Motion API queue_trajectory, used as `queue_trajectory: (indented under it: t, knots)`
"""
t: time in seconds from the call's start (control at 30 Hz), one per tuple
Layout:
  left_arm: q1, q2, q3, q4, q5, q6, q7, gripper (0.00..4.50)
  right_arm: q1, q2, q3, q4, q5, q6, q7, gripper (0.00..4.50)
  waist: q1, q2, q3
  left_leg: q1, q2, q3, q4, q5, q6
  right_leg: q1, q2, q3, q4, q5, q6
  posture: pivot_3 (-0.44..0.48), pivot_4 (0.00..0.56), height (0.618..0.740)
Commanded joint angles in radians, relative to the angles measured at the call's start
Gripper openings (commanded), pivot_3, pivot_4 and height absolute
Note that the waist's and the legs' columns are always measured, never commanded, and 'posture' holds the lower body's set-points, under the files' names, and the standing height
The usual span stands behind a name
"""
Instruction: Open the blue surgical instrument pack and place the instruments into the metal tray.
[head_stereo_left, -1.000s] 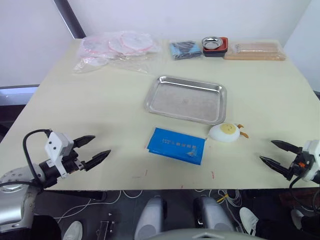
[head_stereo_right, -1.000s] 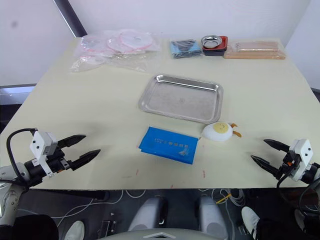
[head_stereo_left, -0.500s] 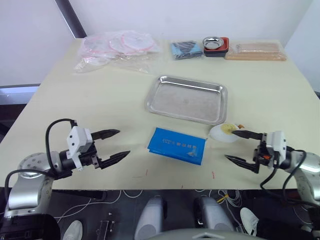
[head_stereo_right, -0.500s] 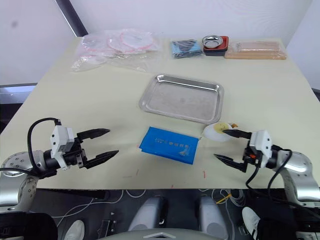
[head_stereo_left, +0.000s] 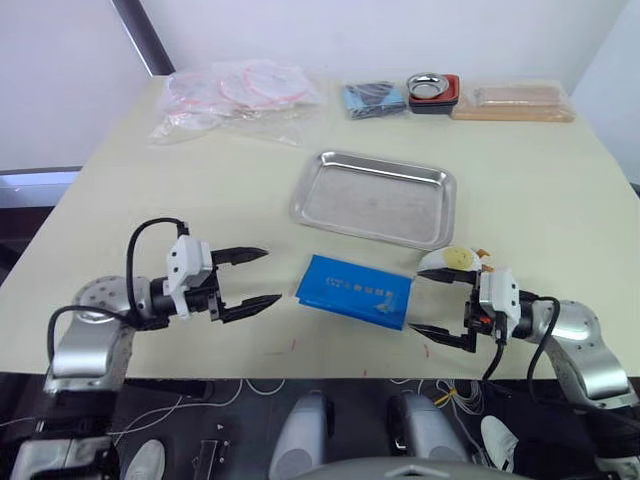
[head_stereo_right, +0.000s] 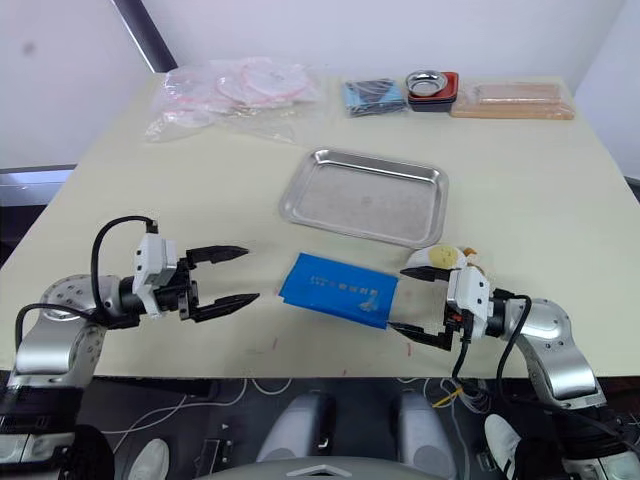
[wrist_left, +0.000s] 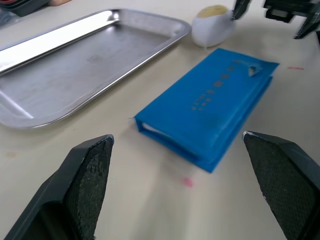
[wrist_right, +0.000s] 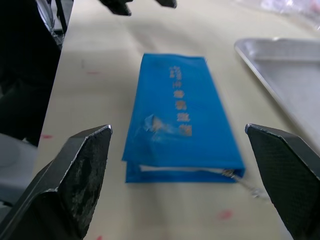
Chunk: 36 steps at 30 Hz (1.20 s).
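Observation:
The pack will unzip around its edge when I pull the egg-shaped object, because a small chain (wrist_right: 245, 184) leads from the pack's corner (head_stereo_left: 355, 290) toward that object.
The blue surgical instrument pack (head_stereo_left: 353, 291) lies shut and flat on the cream table near its front edge, also seen as pack (wrist_left: 208, 106) and pack (wrist_right: 176, 114). The instruments are hidden. Just behind it sits the empty metal tray (head_stereo_left: 374, 198). My left gripper (head_stereo_left: 255, 277) is open, a short way left of the pack and pointing at it. My right gripper (head_stereo_left: 428, 304) is open at the pack's right end, with its lower finger close to the pack's corner and nothing between its fingers.
A white and yellow egg-shaped object (head_stereo_left: 450, 261) rests just right of the pack, behind my right gripper. Along the far edge lie clear plastic bags (head_stereo_left: 235, 95), a small blue packet (head_stereo_left: 372, 99), a metal bowl in a red holder (head_stereo_left: 432, 90) and a wooden tray (head_stereo_left: 512, 102).
Both arms have reached inward toward the pack. The left gripper moved right and the right gripper moved left to the pack's right end. Both stayed open.

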Motion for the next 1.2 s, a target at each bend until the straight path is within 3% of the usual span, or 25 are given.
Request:
queue_trajectory:
  t: [0.03,0.17,0.2,0.23,0.4,0.7,1.2]
  knots:
    - [-0.073,-0.005,-0.019,0.105,0.024,-0.064,-0.049,3.16,0.015,-0.019,-0.001,-0.044,0.007,0.048,-0.02,3.18,0.0,0.0,0.0,0.0,0.0,0.0,0.0,0.0,0.0,0.0,0.0,0.0,0.0,0.0,0.0,0.0,0.15,0.74]
    - [-0.152,-0.028,-0.065,0.227,0.033,-0.099,-0.141,1.24,0.028,-0.021,0.012,-0.054,-0.007,0.071,-0.039,1.17,-0.001,0.0,0.0,-0.001,-0.001,0.0,0.0,0.0,0.0,0.0,0.0,-0.001,0.0,0.0,0.0,0.0,0.15,0.74]
    - [-0.165,-0.032,-0.075,0.244,0.033,-0.101,-0.162,0.45,0.029,-0.019,0.014,-0.058,-0.009,0.078,-0.046,0.33,-0.001,0.0,0.0,-0.001,-0.001,0.0,0.0,0.0,0.0,0.0,0.0,0.0,0.0,0.0,0.0,0.0,0.15,0.74]
    - [-0.187,-0.041,-0.093,0.274,0.042,-0.107,-0.181,0.19,0.031,-0.019,0.021,-0.06,-0.017,0.086,-0.056,0.06,-0.003,0.0,0.0,-0.001,-0.001,0.0,0.0,0.0,0.0,0.0,0.0,0.0,0.0,0.0,0.0,0.0,0.15,0.74]
    - [-0.285,-0.089,-0.163,0.423,0.109,-0.188,-0.239,0.09,0.038,-0.023,0.054,-0.046,-0.085,0.093,-0.099,0.02,0.001,-0.001,0.0,-0.001,-0.003,-0.002,0.002,0.0,0.0,0.0,0.001,-0.002,0.0,0.0,0.0,0.0,0.15,0.74]
    - [-0.408,-0.127,-0.18,0.626,0.16,-0.262,-0.269,0.09,0.023,0.017,0.069,-0.041,-0.107,0.095,-0.161,0.02,-0.002,-0.001,0.0,-0.002,-0.003,-0.002,0.002,0.0,0.0,0.0,0.001,-0.002,0.001,0.0,0.0,0.0,0.15,0.74]
    - [-0.381,-0.198,-0.201,0.587,0.16,-0.255,-0.266,0.09,-0.032,0.06,0.086,0.021,-0.133,0.061,-0.176,0.02,-0.002,-0.001,0.0,-0.002,-0.003,-0.003,0.002,0.0,0.0,0.0,0.001,-0.002,0.001,0.0,0.0,0.0,0.15,0.74]
